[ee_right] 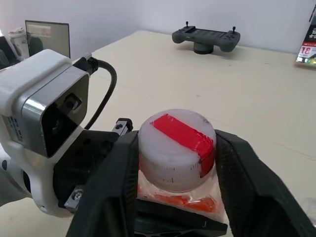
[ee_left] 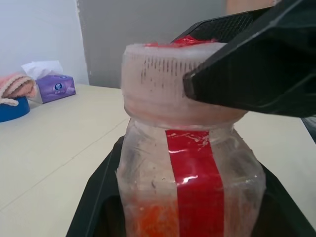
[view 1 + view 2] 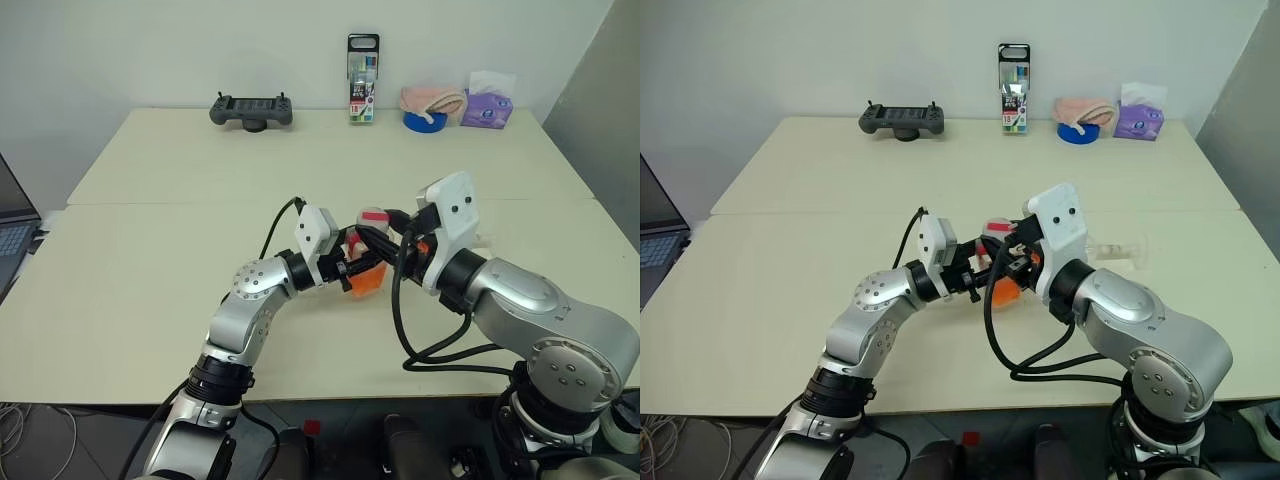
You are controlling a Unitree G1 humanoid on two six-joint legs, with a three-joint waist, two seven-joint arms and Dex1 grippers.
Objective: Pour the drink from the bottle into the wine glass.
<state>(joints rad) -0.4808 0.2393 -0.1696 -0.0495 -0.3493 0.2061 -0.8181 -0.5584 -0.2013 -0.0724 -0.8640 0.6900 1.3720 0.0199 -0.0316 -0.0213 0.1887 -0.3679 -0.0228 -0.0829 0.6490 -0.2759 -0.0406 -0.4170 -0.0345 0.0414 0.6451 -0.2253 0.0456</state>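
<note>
The cap is still on the bottle's neck (image 2: 170, 123) and my right gripper holds it with room left to turn, so this gripper should twist the cap (image 3: 374, 214) further next, and it's too early to open and turn back for another grip.
The small clear bottle (image 3: 368, 272) with a red label strip is held just above the table (image 3: 150, 300), near its front middle. My left gripper (image 3: 352, 268) is shut on the bottle's body. A little orange drink (image 2: 153, 222) sits in the bottom of the bottle. From the right, my right gripper (image 3: 385, 232) is shut on the red-and-white cap (image 1: 176, 143), one finger (image 2: 247, 74) on each side. The transparent wine glass (image 3: 1120, 250) shows faintly on the table just behind my right arm, partly hidden by it.
Along the far edge stand a grey game controller (image 3: 251, 109), a tall black-topped container (image 3: 362, 80), a pink cloth on a blue roll (image 3: 428, 108) and a purple tissue box (image 3: 487, 105). A laptop (image 3: 12, 235) sits off the table's left side.
</note>
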